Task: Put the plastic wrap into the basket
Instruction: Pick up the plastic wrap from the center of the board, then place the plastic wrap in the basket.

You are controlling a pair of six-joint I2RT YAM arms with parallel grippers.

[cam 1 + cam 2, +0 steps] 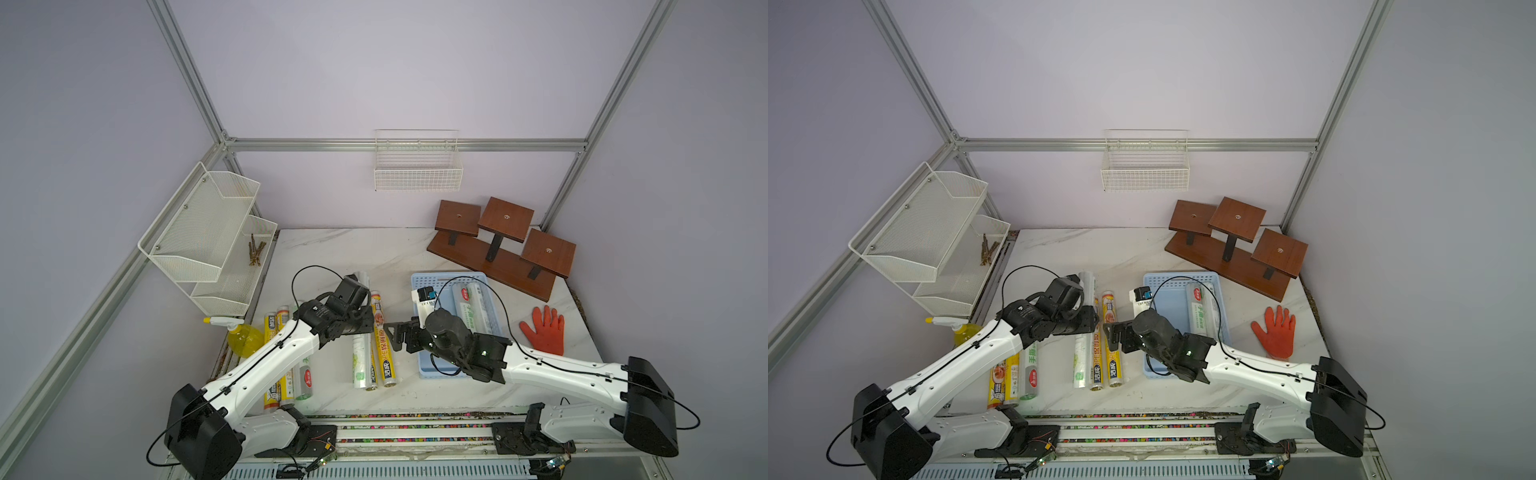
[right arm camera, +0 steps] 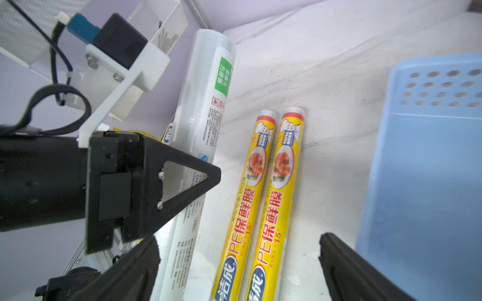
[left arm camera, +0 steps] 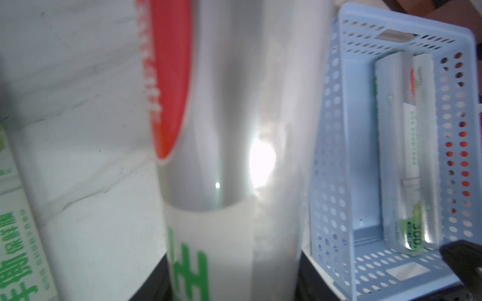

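My left gripper should keep going to the open space (image 1: 1173, 296) beside the basket's rolls and let go there, as the held roll (image 1: 1080, 364) is parallel to the basket's long side.
My left gripper (image 1: 365, 322) is shut on a long white plastic wrap roll (image 3: 234, 156) with green print and a red oval. The roll's near end (image 1: 360, 365) sticks out below the jaws. Whether it is lifted off the table I cannot tell. Beside it lie two yellow rolls (image 2: 281, 182). My right gripper (image 2: 237, 260) hangs open just above them, its jaws wide apart, between the rolls and the light-blue basket (image 1: 419, 361). White-green wrap (image 1: 471, 311) lies in the basket. More rolls (image 1: 305, 374) lie partly hidden under my left arm.
A yellow spray bottle (image 1: 243, 336) stands at the table's left edge. An orange glove (image 1: 544, 330) lies right of the basket. A wooden stand (image 1: 498, 249) sits at the back right, a white mesh shelf (image 1: 208, 237) at the left, and a wire basket (image 1: 417, 166) hangs on the back wall.
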